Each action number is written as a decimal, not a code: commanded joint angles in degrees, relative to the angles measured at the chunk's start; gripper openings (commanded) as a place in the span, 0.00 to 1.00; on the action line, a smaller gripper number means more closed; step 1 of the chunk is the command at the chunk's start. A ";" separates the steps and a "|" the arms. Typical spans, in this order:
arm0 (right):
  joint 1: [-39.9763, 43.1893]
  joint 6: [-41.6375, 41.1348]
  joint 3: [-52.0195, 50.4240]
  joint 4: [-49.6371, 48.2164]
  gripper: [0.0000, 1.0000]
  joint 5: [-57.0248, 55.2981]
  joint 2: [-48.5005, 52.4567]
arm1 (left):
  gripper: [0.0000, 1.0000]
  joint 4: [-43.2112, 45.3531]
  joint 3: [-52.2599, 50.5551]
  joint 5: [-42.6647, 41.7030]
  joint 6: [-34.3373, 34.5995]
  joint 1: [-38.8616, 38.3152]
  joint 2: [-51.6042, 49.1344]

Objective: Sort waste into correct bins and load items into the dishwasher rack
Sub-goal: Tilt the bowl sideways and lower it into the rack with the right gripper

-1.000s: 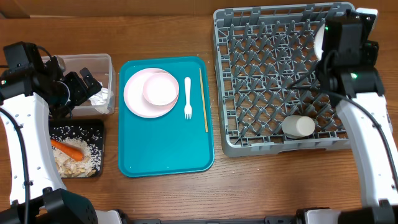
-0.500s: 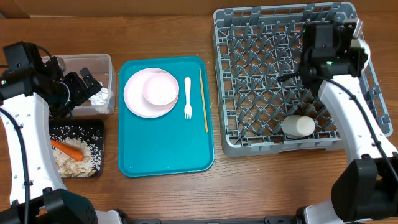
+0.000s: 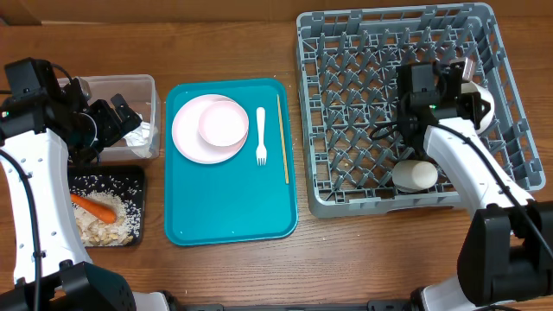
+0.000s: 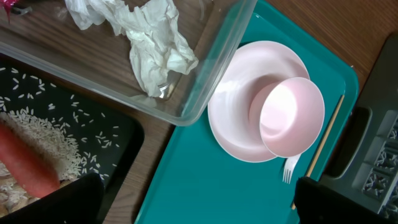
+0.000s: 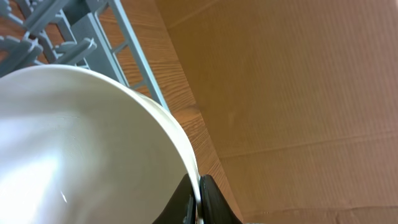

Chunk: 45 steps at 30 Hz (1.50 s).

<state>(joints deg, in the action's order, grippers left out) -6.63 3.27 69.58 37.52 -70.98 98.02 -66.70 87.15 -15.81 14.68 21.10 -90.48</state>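
Next, I move the white bowl (image 3: 484, 108) back over the rack's pegs (image 3: 404, 154) beside the white cup with my right gripper and let it go there, because the bowl stands tipped against the rack's side.
My right gripper (image 3: 469, 89) is shut on the rim of a white bowl (image 3: 480, 102) and holds it over the right side of the grey dishwasher rack (image 3: 363, 52). The right wrist view shows the fingers (image 5: 199, 200) pinching the bowl's rim (image 5: 74, 143). A white cup (image 3: 416, 176) lies in the rack's front. My left gripper (image 3: 117, 117) is open and empty over the clear tub (image 3: 121, 89), which holds crumpled tissues (image 4: 155, 43). The black tray (image 3: 130, 177) holds a carrot (image 3: 93, 207) and rice. On the teal tray (image 3: 229, 199) sit a pink plate (image 3: 188, 138), pink bowl (image 3: 223, 123), fork (image 3: 260, 136) and chopsticks (image 3: 282, 138).
A red wrapper corner (image 4: 15, 7) shows in the tub. Brown cardboard (image 5: 292, 93) stands behind the rack. Wooden tabletop (image 3: 363, 250) runs along the front.
My right arm has swung left and toward the front with the white bowl, from the rack's far right corner to over its right middle. The left arm has not moved.
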 commanded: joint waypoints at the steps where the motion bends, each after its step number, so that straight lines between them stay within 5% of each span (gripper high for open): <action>1: -1.18 0.02 -1.07 -0.74 0.04 -1.81 0.17 | 1.00 -0.13 0.98 -0.26 0.35 0.15 1.29; 40: -15.21 6.03 -2.93 -0.59 0.04 -11.52 5.73 | 1.00 -0.13 0.98 -0.26 0.35 0.15 1.29; 45: -16.92 5.99 -2.93 1.14 0.13 -11.45 5.73 | 1.00 -0.13 0.98 -0.26 0.35 0.15 1.29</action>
<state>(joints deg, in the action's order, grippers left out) -21.54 9.89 67.05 38.41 -83.13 103.50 -66.70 87.15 -15.81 14.68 21.10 -90.48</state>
